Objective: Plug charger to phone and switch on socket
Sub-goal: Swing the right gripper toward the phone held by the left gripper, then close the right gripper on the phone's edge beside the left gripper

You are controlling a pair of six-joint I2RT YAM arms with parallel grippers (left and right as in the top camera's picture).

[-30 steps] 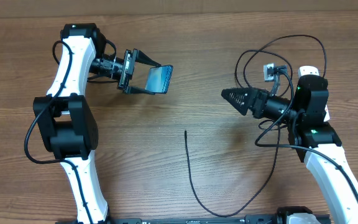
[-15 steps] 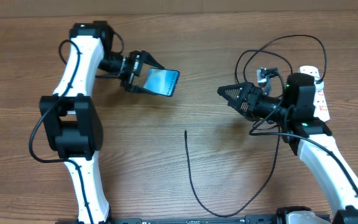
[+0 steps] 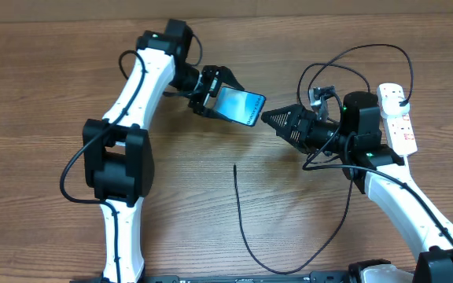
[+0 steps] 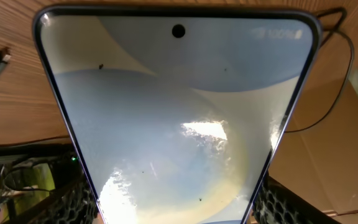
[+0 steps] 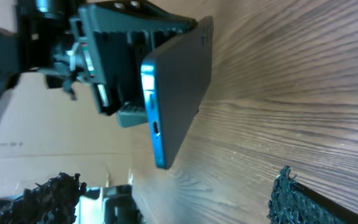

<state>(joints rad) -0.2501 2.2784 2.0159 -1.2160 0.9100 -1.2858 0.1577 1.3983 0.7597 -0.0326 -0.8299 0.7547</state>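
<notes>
The phone's port end (image 5: 156,127) points edge-on at my right gripper's open fingers. My left gripper should go on bringing the phone across until those fingers close on it.
My left gripper (image 3: 228,100) is shut on the phone (image 3: 242,108) and holds it tilted above the table's middle back. The glowing screen (image 4: 173,124) fills the left wrist view, with mesh fingers (image 4: 73,205) at both long edges. In the right wrist view the phone (image 5: 176,93) is edge-on, its port end towards me. My right gripper (image 3: 269,119) is open and empty, just right of the phone; its gap (image 5: 176,199) lies below that end. The charger (image 3: 242,228) lies loose on the table, its tip (image 3: 235,167) below the phone. The socket (image 3: 398,118) lies far right.
Black cable loops (image 3: 352,59) rise behind my right arm near the socket. The charger's cable curves along the table's front edge (image 3: 289,270) and back up towards my right arm. A cardboard wall (image 3: 289,6) closes the back.
My left arm has swung the phone to the right, towards the table's middle. My right gripper has moved left to meet it, staying open.
</notes>
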